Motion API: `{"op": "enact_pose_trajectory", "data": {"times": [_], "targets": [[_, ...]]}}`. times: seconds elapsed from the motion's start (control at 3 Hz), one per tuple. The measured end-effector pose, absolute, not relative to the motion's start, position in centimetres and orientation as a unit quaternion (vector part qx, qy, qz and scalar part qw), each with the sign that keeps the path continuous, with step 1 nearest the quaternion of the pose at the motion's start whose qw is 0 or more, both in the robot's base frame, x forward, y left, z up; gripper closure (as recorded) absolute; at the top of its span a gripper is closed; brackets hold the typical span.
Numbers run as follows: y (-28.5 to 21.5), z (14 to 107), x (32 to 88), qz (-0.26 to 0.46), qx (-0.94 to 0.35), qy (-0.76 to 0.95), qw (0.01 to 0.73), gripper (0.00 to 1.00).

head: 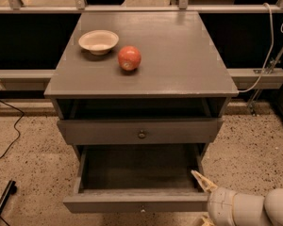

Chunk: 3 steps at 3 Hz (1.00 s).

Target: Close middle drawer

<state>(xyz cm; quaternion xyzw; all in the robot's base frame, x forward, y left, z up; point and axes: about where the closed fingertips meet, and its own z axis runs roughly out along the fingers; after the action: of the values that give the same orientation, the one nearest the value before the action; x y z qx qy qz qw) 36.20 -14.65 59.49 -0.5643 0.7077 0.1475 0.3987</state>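
Observation:
My gripper is going to push one end of the middle drawer (137, 204), and the drawer will slide in square because the sides (80, 171) go straight back into the grey cabinet.
The middle drawer (137, 202) is pulled far out of the grey cabinet (141, 79). Its deep box is empty and a tiny pale knob (142, 210) sits at the centre of its low front panel. My gripper (204, 200) is at the lower right, at the right end of that front panel. One pale fingertip (201, 180) lies just inside the drawer's right front corner. The other (205, 219) shows below the panel at the frame's edge. The fingers stand apart, with the panel's end between them.
The drawer above (141, 132), with a dark round knob, stands slightly out. A cream bowl (98, 41) and a red apple (129, 58) sit on the cabinet top. Cables run on the speckled floor at left (9, 126) and down the right (269, 51).

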Motion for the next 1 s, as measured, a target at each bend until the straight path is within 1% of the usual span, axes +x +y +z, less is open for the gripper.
{"op": "enact_pose_trajectory", "data": {"times": [0.33, 0.67, 1.0], "targets": [[-14.4, 56.4, 36.2, 0.167, -0.603, 0.671, 0.397, 0.0], [-14.8, 54.2, 36.2, 0.174, -0.636, 0.642, 0.392, 0.18], [-14.9, 51.8, 36.3, 0.171, -0.658, 0.624, 0.384, 0.49]]}}
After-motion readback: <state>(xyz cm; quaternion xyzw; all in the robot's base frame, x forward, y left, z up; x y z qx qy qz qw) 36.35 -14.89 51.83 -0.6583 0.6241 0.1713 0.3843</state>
